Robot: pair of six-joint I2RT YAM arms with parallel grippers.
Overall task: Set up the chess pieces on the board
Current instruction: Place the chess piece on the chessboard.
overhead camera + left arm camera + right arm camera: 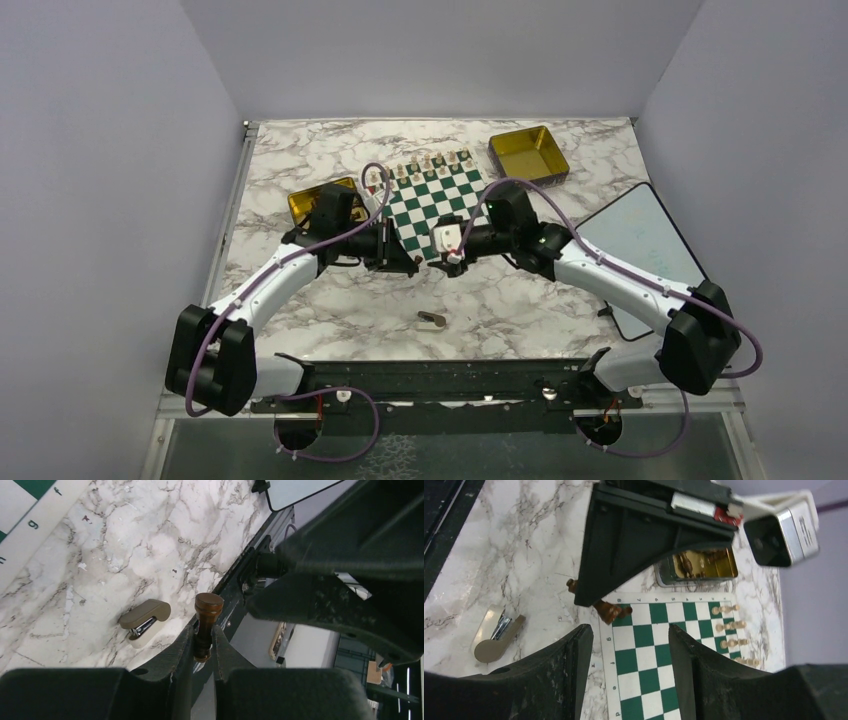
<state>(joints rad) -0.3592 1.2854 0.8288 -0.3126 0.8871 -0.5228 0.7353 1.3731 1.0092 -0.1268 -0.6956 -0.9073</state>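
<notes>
The dark brown chess piece [204, 630] is crosswise in the robot's left gripper, so the right gripper should hold its round base [209, 601] while the left gripper takes hold of the chess piece's head again.
The green and white board [437, 200] lies at the middle of the marble table. My left gripper [204, 636] is shut on a dark brown chess piece [208, 607], whose round base points away from the fingers; it hovers off the board's near-left corner [403, 262]. My right gripper [630, 632] stands open above the board's [649, 650] near edge with nothing between its fingers [452, 250]. The right wrist view shows a dark brown piece [612, 611] at the board's corner, right under the left gripper's black body [644, 535].
Cream pieces [729, 625] stand in rows on the board's far side. A gold tin [698, 566] holding pieces sits left of the board, another gold tin [528, 155] at the back right. A small tan stapler-like thing [432, 320] lies in front. A flat grey panel [640, 240] lies to the right.
</notes>
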